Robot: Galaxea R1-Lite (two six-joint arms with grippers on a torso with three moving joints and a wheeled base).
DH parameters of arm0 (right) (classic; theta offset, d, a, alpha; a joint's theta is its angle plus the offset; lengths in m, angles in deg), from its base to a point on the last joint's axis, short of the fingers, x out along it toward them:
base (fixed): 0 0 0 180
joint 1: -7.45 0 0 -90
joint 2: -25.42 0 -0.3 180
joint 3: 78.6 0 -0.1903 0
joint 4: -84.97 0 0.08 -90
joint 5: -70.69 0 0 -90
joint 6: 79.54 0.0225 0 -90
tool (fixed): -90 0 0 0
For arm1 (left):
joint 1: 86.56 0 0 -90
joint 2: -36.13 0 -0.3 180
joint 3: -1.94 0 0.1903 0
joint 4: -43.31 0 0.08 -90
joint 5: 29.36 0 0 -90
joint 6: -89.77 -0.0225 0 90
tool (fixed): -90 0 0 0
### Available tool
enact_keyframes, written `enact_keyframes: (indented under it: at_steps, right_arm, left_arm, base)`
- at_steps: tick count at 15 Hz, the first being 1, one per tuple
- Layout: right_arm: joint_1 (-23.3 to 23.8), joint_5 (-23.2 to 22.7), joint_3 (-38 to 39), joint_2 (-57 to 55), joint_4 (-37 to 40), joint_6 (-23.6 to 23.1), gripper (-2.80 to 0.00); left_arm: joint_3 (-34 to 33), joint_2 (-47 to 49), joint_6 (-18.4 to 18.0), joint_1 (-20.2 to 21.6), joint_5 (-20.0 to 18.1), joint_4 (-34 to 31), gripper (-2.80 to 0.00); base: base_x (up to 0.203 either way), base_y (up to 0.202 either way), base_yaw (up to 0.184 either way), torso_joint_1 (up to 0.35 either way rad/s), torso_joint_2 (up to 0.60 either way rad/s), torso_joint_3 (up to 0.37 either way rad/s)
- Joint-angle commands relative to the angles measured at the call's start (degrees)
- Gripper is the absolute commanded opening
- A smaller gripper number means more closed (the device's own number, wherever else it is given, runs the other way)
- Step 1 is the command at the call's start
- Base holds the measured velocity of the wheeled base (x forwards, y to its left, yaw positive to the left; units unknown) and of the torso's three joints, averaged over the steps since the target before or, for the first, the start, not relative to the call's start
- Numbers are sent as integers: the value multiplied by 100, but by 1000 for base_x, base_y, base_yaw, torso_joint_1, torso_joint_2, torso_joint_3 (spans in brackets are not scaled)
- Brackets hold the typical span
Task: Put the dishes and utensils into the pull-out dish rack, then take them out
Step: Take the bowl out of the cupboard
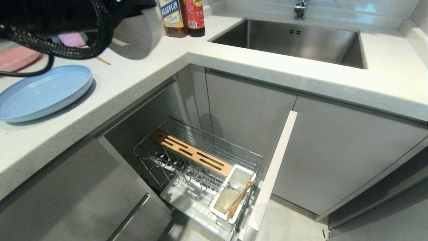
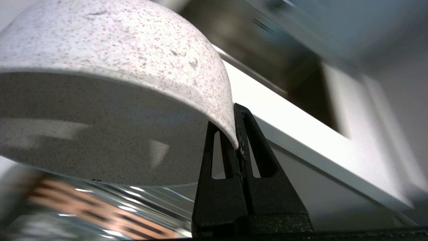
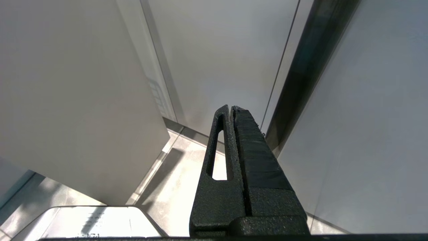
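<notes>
My left gripper should carry on pinching the cream-white bowl's rim [image 2: 200, 109] and carrying the bowl until its base touches the pale blue plate [image 1: 46, 92], which lies empty.
My left gripper [image 2: 234, 134] is shut on the rim of the cream-white speckled bowl [image 2: 110, 67], one finger inside and one outside. In the head view the bowl [image 1: 140, 35] hangs above the counter corner, under my dark left arm. The pale blue plate [image 1: 43, 92] lies on the counter at the left. The pull-out dish rack [image 1: 200, 160] stands open below, its wooden strip [image 1: 192, 154] on top. Light-wood chopsticks [image 1: 240, 200] lean in its white utensil cup [image 1: 230, 197]. My right gripper [image 3: 230, 109] is shut and empty, low by the cabinet fronts.
A pink plate [image 1: 15, 57] and a pink bowl [image 1: 72, 39] sit behind the blue plate. Two bottles [image 1: 182, 16] stand by the steel sink [image 1: 291, 40]. The rack's narrow white front [image 1: 272, 170] juts out beside the grey cabinet doors [image 1: 334, 150].
</notes>
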Motion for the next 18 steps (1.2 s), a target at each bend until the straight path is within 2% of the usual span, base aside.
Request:
enact_keyframes:
  at_steps: [1, 3, 6, 9, 11, 13, 15, 18]
  right_arm:
    - [0, -1, 9, -2, -1, 0, -280]
    - [0, -1, 9, -2, -1, 0, -280]
    - [0, -1, 9, -2, -1, 0, -280]
    - [0, -1, 9, -2, -1, 0, -280]
    - [0, -1, 9, -2, -1, 0, -280]
    - [0, -1, 9, -2, -1, 0, -280]
    - [0, -1, 9, -2, -1, 0, -280]
    - [0, -1, 8, -2, -1, 0, -280]
  left_arm:
    - [279, 4, -226, 441, 576, -131, -280]
    - [463, -1, -387, 1128, 776, -656, -280]
    - [540, -210, -407, 2184, 807, -1647, -280]
    - [814, -371, -410, 3177, 380, -2837, -280]
    - [1489, -345, -393, 3496, -76, -4119, -280]
    - [1976, -261, -423, 3815, -767, -4882, -280]
    - [1956, -215, -484, 4071, -900, -5275, -280]
    - [1952, -211, -488, 4108, -945, -5784, -280]
  base:
    - [0, 0, 0, 0, 0, 0]
    - [0, 0, 0, 0, 0, 0]
    - [0, 0, 0, 0, 0, 0]
    - [0, 0, 0, 0, 0, 0]
    - [0, 0, 0, 0, 0, 0]
    - [0, 0, 0, 0, 0, 0]
    - [0, 0, 0, 0, 0, 0]
    - [0, 0, 0, 0, 0, 0]
